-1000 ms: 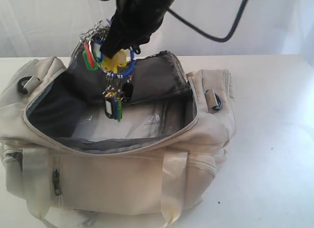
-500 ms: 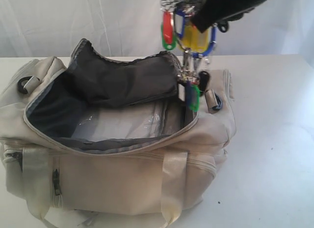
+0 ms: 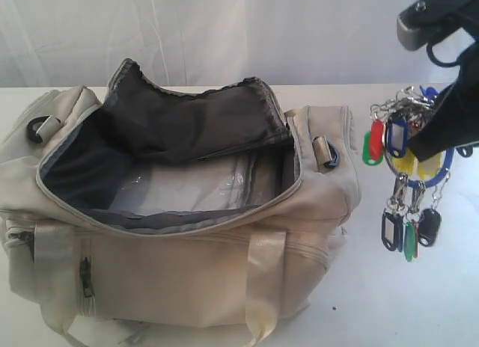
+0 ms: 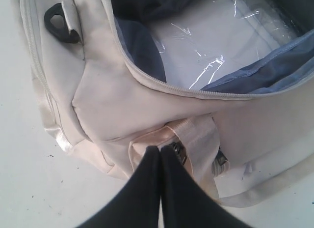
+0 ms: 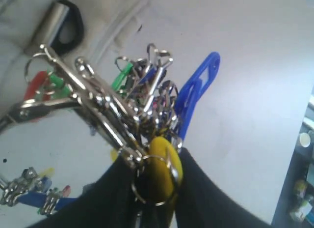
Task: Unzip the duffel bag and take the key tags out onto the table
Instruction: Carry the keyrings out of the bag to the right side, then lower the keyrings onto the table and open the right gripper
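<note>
My right gripper should keep lowering the key tags (image 3: pixel 410 229), which hang clear of the duffel bag over the empty white table (image 3: pixel 391 280), until they rest there, and then let go.
The cream duffel bag (image 3: pixel 194 272) lies unzipped on the white table (image 3: pixel 419 302), its dark lining and a clear plastic sheet showing inside. My right gripper (image 3: pixel 438 141) hangs in the air to the right of the bag, shut on the bunch of key tags (image 3: pixel 404 175); green, blue, red and yellow tags dangle from metal rings above the table. In the right wrist view a yellow key tag (image 5: pixel 164 171) is pinched between the dark fingers (image 5: pixel 206 193). My left gripper (image 4: pixel 160 150) is shut on nothing, its tips over a pale webbing strap (image 4: pixel 196 134) on the duffel bag (image 4: pixel 113 100).
A black D-ring (image 3: pixel 329 152) sits on the bag's right end, another (image 3: pixel 39 127) on the left end. The grey flap (image 3: pixel 194 123) of lining stands up at the bag's far side. White drapes hang behind the table.
My right gripper has carried the key tags from above the bag to the right and slightly down, past the bag's right end. The left gripper shows no earlier frame.
</note>
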`<state>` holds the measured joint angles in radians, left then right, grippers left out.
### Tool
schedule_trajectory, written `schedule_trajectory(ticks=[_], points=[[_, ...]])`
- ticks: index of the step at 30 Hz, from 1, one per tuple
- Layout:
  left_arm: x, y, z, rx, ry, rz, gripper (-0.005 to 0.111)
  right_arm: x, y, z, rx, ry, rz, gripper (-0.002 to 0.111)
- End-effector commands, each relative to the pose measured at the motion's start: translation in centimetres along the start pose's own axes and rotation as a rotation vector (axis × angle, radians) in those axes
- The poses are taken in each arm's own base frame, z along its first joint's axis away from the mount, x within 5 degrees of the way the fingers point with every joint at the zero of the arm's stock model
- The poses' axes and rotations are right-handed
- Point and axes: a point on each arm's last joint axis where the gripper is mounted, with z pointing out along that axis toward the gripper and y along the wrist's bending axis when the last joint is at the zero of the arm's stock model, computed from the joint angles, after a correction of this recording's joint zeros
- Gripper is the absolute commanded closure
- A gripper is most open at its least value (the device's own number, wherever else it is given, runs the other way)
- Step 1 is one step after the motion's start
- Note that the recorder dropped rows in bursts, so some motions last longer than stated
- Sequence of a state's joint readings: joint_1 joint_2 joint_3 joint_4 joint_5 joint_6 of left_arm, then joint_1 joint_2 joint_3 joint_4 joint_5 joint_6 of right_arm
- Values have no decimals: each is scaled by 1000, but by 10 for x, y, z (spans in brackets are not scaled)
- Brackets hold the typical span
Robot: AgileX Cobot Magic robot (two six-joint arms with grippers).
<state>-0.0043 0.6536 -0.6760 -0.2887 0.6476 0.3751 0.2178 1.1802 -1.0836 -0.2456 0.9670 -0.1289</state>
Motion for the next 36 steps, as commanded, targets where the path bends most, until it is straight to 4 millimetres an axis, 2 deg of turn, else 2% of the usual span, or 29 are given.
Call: schedule_trajectory(ticks=[1, 6, 12, 21, 23, 25, 32, 36], points=[[1, -2, 0, 14, 1, -18, 107, 14, -6, 25, 25, 47, 68, 108], [1, -2, 0, 14, 1, -18, 107, 25, -7, 64, 0, 143, 121, 108], [1, -2, 0, 14, 1, -18, 107, 33, 2, 116, -75, 261, 159, 108], [1, -2, 0, 14, 1, -18, 107, 40, 15, 164, -139, 365, 179, 108], [1, -2, 0, 14, 1, -18, 107, 40, 16, 170, -141, 363, 180, 108], [1, -2, 0, 14, 1, -18, 107, 40, 16, 171, -136, 359, 201, 103], [1, -2, 0, 14, 1, -18, 107, 38, 13, 163, -128, 337, 206, 53], [1, -2, 0, 14, 1, -18, 107, 35, 9, 144, -114, 310, 230, 49]])
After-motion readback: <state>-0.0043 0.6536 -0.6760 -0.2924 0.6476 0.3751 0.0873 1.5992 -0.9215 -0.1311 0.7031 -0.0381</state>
